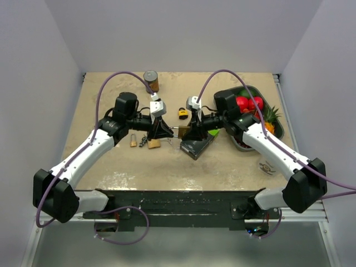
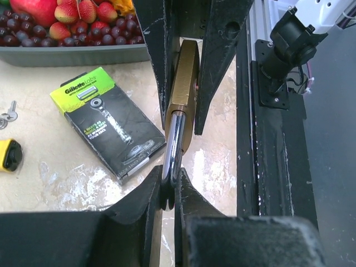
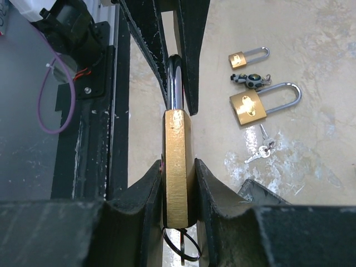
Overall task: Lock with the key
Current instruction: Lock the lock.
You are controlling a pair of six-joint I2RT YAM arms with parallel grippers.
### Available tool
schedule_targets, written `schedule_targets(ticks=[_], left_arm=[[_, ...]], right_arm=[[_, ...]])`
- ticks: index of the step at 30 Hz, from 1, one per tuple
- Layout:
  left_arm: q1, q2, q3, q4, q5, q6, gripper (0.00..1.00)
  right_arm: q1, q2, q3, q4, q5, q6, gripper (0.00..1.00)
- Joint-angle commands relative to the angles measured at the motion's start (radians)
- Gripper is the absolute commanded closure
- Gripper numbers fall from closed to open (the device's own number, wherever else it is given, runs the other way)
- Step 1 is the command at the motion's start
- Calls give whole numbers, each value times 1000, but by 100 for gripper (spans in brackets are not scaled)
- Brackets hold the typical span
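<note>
The robot's right gripper has hold of the padlock's brass body [image 3: 177, 167] while the key is in the padlock's bottom side, so it should open, move back to the key ring [image 3: 183, 246] and pull the key out.
A brass padlock [image 1: 179, 132] hangs in the air between my two grippers, above the table's middle. My left gripper [image 2: 169, 186] is shut on the top of its chrome shackle [image 2: 173, 144]. My right gripper [image 3: 179, 172] is shut on the brass body [image 3: 178, 161], one finger on each flat face. A black key ring [image 3: 182, 247] hangs from the underside of the body. The key itself is hidden behind the body and my fingers. In the right wrist view the left gripper's fingers [image 3: 192, 50] close on the shackle [image 3: 174, 83] from the far side.
On the table to the left lie a large brass padlock [image 3: 247, 105], a small one [image 3: 239, 58], loose keys [image 3: 261, 150] and a small black item [image 3: 253, 79]. A Gillette box [image 2: 105, 122], a yellow item [image 2: 10, 154], a fruit tray [image 1: 278, 130] and a brown can [image 1: 151, 80] stand around.
</note>
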Motion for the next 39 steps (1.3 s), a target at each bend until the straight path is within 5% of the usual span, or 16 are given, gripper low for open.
schedule_targets(ticks=[1,6,9,11,12,13,16,22,35,39], left_arm=[[-165,27,42,349,193,-31,100],[-88,0,36,278,167,-37,100],[-30,-26,51,122,128,86,100],[15,-45,54,47,122,127,100],[30,-51,53,28,124,148,100],[59,-56,51,11,127,157,100],[116,-66,51,-56,131,193,100],[181,-69,84,-201,127,317,100],[187,-82,125,-305,142,426,100],[187,-79,128,-290,147,398,100]], right_arm=[[164,43,87,434,-207,79,100],[153,11,105,246,-189,-35,100],[124,-17,88,207,-147,-29,97],[81,-25,84,184,-127,-15,75],[67,-28,84,161,-123,-9,49],[37,-32,84,149,-120,-7,37],[-31,-51,88,91,-98,-22,25],[-94,-65,125,-83,-72,-148,25],[-89,38,130,-92,-72,-171,62],[-80,58,133,-78,-77,-173,66]])
